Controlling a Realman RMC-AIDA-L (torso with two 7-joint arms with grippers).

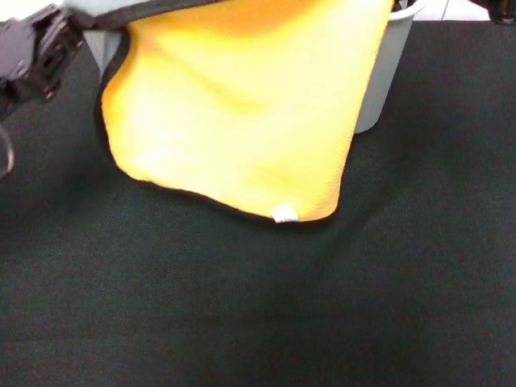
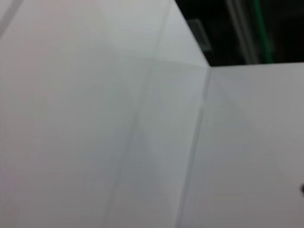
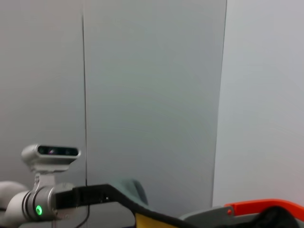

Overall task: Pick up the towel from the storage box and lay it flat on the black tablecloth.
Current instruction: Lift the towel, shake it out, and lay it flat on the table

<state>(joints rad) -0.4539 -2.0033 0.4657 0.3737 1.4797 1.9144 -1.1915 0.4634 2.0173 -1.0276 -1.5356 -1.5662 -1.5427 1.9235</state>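
Note:
The towel hangs upright point(image 1: 242, 113) near the storage box, so next I swing it down and away over the open black tablecloth point(image 1: 242, 302) with my left gripper and my right gripper.
The towel point(image 1: 242, 105) hangs spread in the air above the black tablecloth point(image 1: 258, 306). Its yellow face is toward the head camera, with black edging and a white label point(image 1: 284, 214) at its low edge. My left gripper point(image 1: 40, 48) at the upper left is shut on the towel's top corner. The towel's other top corner runs out of the picture at the top right, where a dark bit of my right gripper point(image 1: 500, 10) shows. The storage box point(image 1: 383, 76) stands behind the towel, mostly hidden. The right wrist view shows the towel's taut top edge point(image 3: 156, 219) and the left arm point(image 3: 38, 206).
The tablecloth covers the whole table in front of the towel and to both sides. The left wrist view shows white wall panels point(image 2: 118, 118) and a dark area at the top right. An orange part point(image 3: 266, 206) shows low in the right wrist view.

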